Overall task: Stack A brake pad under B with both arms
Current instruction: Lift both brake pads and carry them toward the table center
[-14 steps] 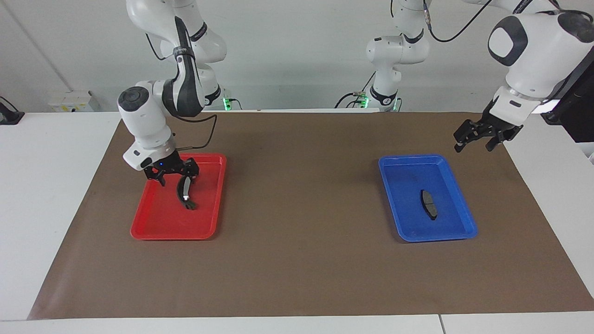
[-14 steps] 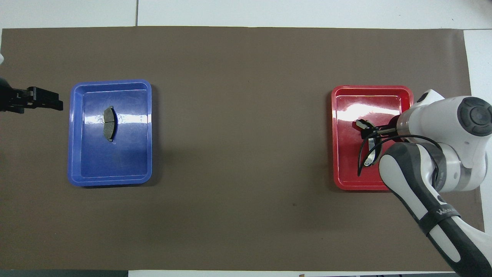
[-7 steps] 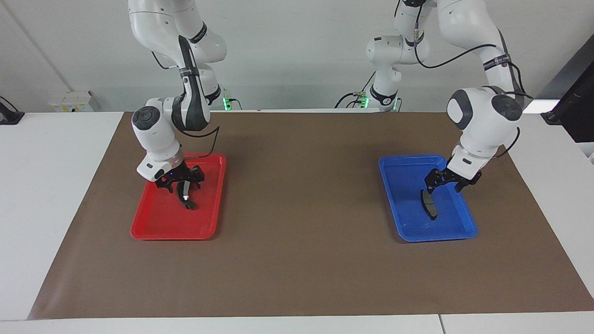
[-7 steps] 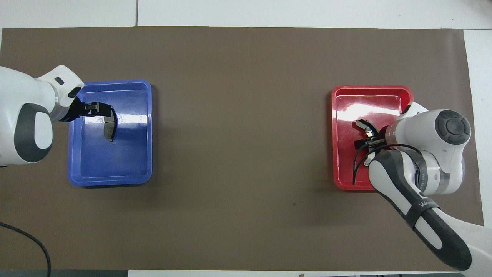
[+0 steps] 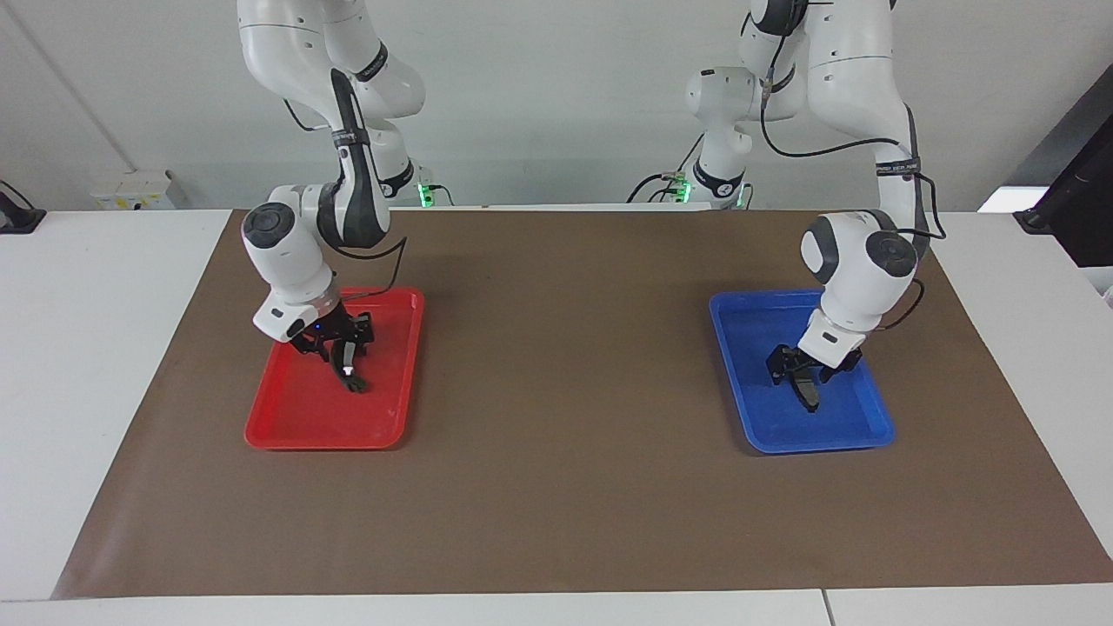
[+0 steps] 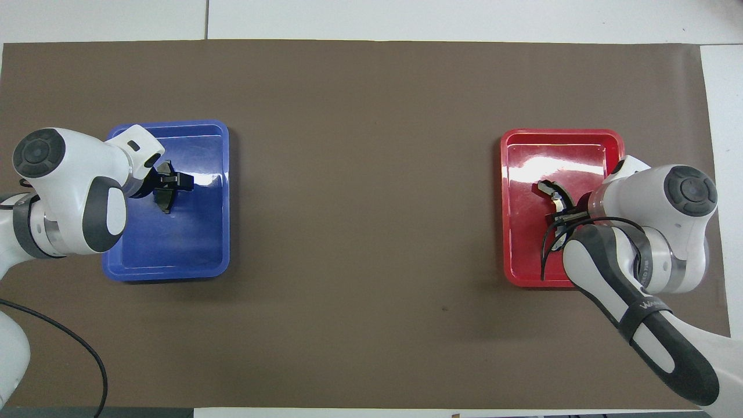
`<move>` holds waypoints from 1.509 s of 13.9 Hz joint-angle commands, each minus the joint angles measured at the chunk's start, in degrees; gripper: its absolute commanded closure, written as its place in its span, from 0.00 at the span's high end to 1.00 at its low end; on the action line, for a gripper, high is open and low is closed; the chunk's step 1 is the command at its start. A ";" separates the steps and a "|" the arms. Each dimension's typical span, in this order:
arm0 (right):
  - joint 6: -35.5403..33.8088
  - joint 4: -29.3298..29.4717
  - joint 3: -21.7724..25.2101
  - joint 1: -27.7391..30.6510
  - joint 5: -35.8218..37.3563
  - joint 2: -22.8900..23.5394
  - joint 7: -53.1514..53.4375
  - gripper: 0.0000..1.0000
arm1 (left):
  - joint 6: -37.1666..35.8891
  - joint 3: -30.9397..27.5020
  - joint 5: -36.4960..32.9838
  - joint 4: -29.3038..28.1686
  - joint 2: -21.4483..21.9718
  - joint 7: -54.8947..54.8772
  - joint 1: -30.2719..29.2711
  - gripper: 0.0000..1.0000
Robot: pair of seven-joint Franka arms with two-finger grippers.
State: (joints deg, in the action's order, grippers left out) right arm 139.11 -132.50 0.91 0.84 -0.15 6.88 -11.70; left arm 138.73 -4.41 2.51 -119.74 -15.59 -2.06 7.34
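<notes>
B is shaped like a narrow crescent [image 6: 555, 194] and bends away from a straight edge. The brake pad [image 6: 166, 201] will show a little along B's inner side when I stack them.
The A brake pad [image 5: 811, 396], short, flat and dark grey, lies in the blue tray [image 5: 817, 443] toward the left arm's end of the table. My left gripper [image 5: 798, 374] is down on it, open, with fingers on either side of its middle. B [image 5: 350, 376], the long black crescent with a silver strip, lies in the red tray [image 5: 287, 435] toward the right arm's end. My right gripper [image 5: 335, 346] is low over it, open, and straddles it. In the overhead view the pad [image 6: 164, 201] and B [image 6: 549, 190] are partly covered by the left gripper [image 6: 174, 181] and right gripper [image 6: 562, 217].
A brown mat [image 5: 565, 391] covers the table between the two trays. The blue tray [image 6: 168, 273] and red tray [image 6: 560, 134] hold nothing else. A black cable [image 6: 58, 337] trails from the left arm over the mat's near corner.
The left arm swung in from outside the blue tray and lowered its gripper onto the pad. The right gripper sank lower over B and shifted slightly along it.
</notes>
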 commanded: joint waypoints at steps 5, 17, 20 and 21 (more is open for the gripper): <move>-11.36 7.23 -0.47 -0.05 -1.17 -0.73 6.31 0.00 | 0.76 -0.42 -0.22 -1.81 1.27 0.39 -0.13 0.53; -18.26 29.38 -0.73 -21.92 -4.95 9.97 39.97 0.00 | -14.46 -0.42 -0.22 7.50 6.54 9.43 10.31 0.00; -18.96 37.39 -0.73 -27.37 -4.07 17.18 47.27 0.00 | -13.31 -0.42 0.48 9.43 4.71 16.27 16.82 0.00; -19.05 39.15 -0.73 -28.69 -4.07 18.59 48.68 0.00 | -12.35 -0.51 0.57 9.96 3.74 17.34 18.74 0.00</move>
State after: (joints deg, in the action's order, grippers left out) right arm 121.21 -99.69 -0.01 -25.88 -3.88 20.91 34.01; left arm 124.99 -4.02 2.59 -112.16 -9.41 12.87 23.39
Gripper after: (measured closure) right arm 0.573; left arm 0.608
